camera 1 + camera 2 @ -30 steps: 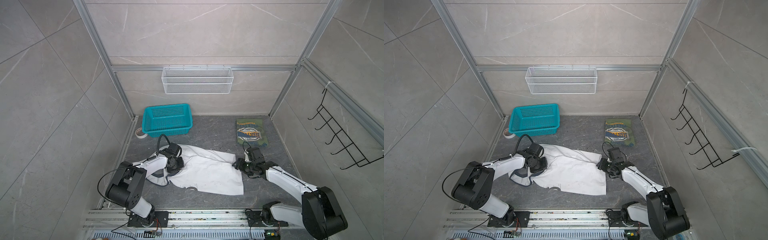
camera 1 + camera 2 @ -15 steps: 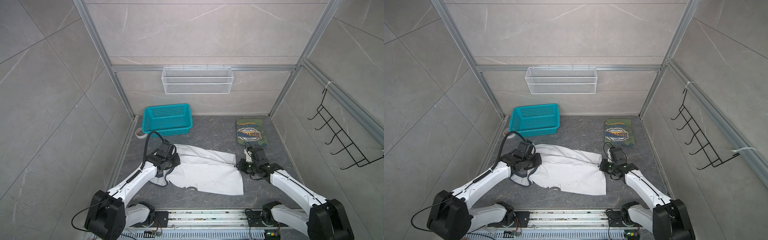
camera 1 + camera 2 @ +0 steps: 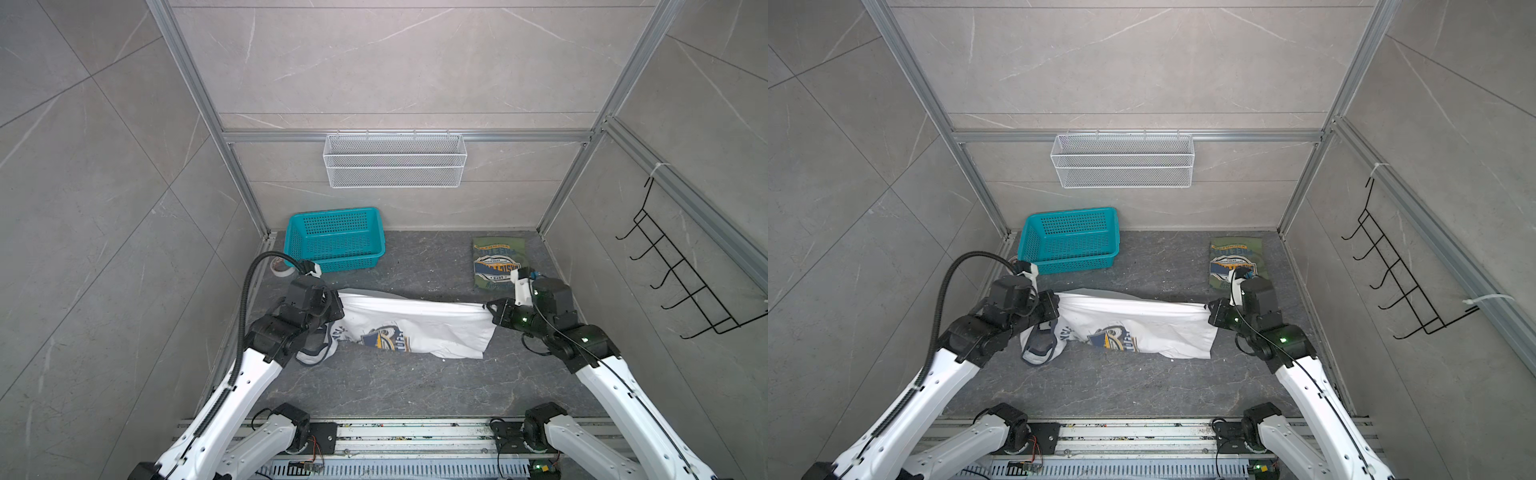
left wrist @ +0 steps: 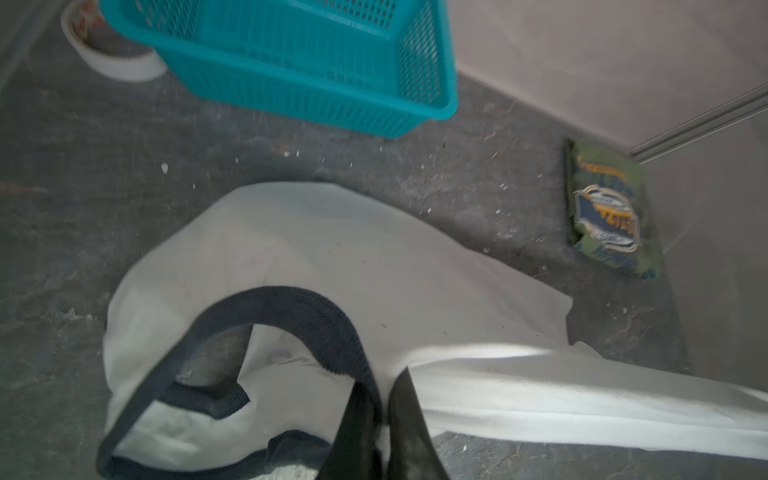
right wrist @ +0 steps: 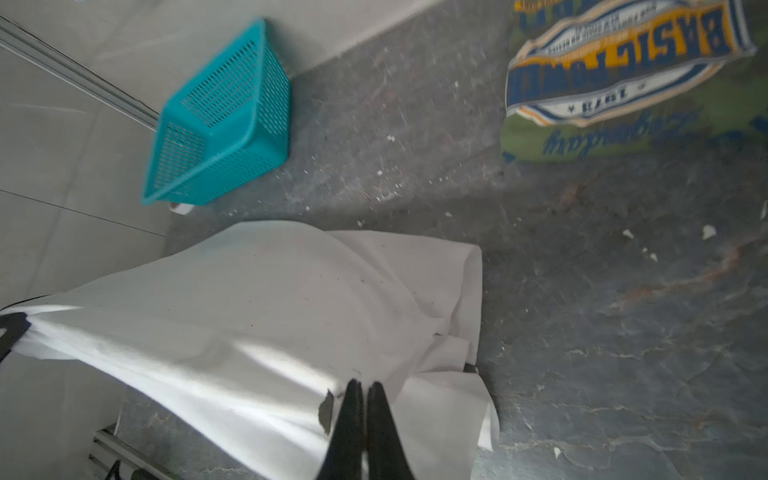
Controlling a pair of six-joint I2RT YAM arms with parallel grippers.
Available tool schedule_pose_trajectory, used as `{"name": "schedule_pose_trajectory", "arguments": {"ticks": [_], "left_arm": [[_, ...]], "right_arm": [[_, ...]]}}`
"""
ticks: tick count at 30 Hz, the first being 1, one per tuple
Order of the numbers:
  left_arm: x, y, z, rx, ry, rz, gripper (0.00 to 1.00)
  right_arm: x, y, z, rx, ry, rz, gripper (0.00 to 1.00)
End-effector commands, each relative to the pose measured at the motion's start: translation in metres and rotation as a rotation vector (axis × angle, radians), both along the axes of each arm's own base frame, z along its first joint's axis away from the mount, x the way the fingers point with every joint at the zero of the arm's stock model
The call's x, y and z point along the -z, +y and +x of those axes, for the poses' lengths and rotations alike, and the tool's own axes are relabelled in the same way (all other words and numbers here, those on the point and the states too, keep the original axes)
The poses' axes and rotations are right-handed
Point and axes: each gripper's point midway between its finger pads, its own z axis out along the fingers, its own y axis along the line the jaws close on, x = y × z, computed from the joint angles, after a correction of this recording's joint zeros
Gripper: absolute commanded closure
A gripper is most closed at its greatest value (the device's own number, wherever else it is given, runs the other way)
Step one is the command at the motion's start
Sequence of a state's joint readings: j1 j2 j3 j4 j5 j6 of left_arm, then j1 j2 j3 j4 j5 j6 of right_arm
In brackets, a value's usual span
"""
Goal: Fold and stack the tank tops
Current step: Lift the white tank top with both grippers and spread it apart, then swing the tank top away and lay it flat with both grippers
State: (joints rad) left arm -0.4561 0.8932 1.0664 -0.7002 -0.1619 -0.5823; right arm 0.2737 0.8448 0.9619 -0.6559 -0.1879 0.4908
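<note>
The white tank top's lower cloth (image 3: 432,337) droops below its held edge. Both my grippers should swing it toward the back wall (image 3: 432,212) and then pull it back flat.
The white tank top (image 3: 419,328) (image 3: 1142,324) with navy trim hangs stretched between my two grippers above the dark floor, its blue chest graphic facing the camera head. My left gripper (image 3: 337,305) (image 4: 384,382) is shut on its shoulder end beside the navy armhole trim (image 4: 316,316). My right gripper (image 3: 489,309) (image 5: 362,388) is shut on its hem end. The lower cloth (image 5: 440,415) sags onto the floor. The olive green tank top (image 3: 497,262) (image 3: 1235,259) (image 5: 623,83) lies folded at the back right, graphic up.
A teal basket (image 3: 336,239) (image 3: 1073,240) (image 4: 291,62) stands at the back left with a roll of white tape (image 3: 279,266) (image 4: 112,62) beside it. A white wire shelf (image 3: 394,160) hangs on the back wall, black hooks (image 3: 681,286) on the right wall.
My right gripper has shut on the hem. Both grippers have risen and pulled apart, lifting the white tank top off the floor and stretching it taut so that its graphic shows.
</note>
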Motion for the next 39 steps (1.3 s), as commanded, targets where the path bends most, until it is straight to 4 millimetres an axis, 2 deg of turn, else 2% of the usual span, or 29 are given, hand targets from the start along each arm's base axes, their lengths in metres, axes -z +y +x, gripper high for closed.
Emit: {"name": "schedule_pose_trajectory", "arguments": {"ticks": [1,5,8,14,15,17,22,24,26,29,33,36,39], "left_arm": [[-0.073,0.029,-0.013,-0.059,-0.199,0.044,1.00],[-0.139,0.037,-0.033,-0.037,-0.353,0.017,1.00],[-0.176,0.038,-0.041,-0.017,-0.422,0.006,1.00],[-0.222,0.036,-0.049,0.016,-0.503,-0.021,1.00],[-0.225,0.038,-0.049,0.002,-0.514,-0.029,1.00],[-0.218,0.036,-0.040,-0.007,-0.506,-0.015,1.00],[-0.163,0.022,0.018,-0.027,-0.295,0.171,1.00],[-0.151,0.023,0.039,-0.059,-0.239,0.213,1.00],[-0.148,0.025,0.056,-0.087,-0.201,0.204,1.00],[-0.161,0.020,0.081,-0.079,-0.212,0.157,1.00],[-0.205,0.014,0.101,-0.037,-0.275,0.090,1.00],[-0.240,0.005,0.098,0.022,-0.354,0.058,1.00],[-0.252,-0.002,0.084,0.076,-0.381,0.025,1.00]], "right_arm": [[-0.048,-0.014,-0.018,0.012,-0.085,-0.047,0.99],[-0.116,-0.014,-0.033,-0.016,-0.226,-0.021,1.00],[-0.157,-0.015,-0.040,-0.022,-0.307,-0.003,1.00],[-0.219,-0.019,-0.055,-0.019,-0.440,0.035,1.00],[-0.224,-0.020,-0.055,-0.010,-0.458,0.041,1.00],[-0.220,-0.020,-0.048,-0.001,-0.444,0.035,1.00],[-0.192,-0.014,-0.008,0.022,-0.362,-0.002,1.00],[-0.192,-0.016,0.009,0.056,-0.355,-0.026,1.00],[-0.197,-0.021,0.028,0.102,-0.352,-0.058,1.00],[-0.214,-0.023,0.054,0.150,-0.377,-0.082,1.00],[-0.239,-0.022,0.083,0.176,-0.412,-0.094,1.00],[-0.264,-0.021,0.084,0.174,-0.469,-0.079,1.00],[-0.277,-0.020,0.074,0.158,-0.503,-0.068,1.00]]}}
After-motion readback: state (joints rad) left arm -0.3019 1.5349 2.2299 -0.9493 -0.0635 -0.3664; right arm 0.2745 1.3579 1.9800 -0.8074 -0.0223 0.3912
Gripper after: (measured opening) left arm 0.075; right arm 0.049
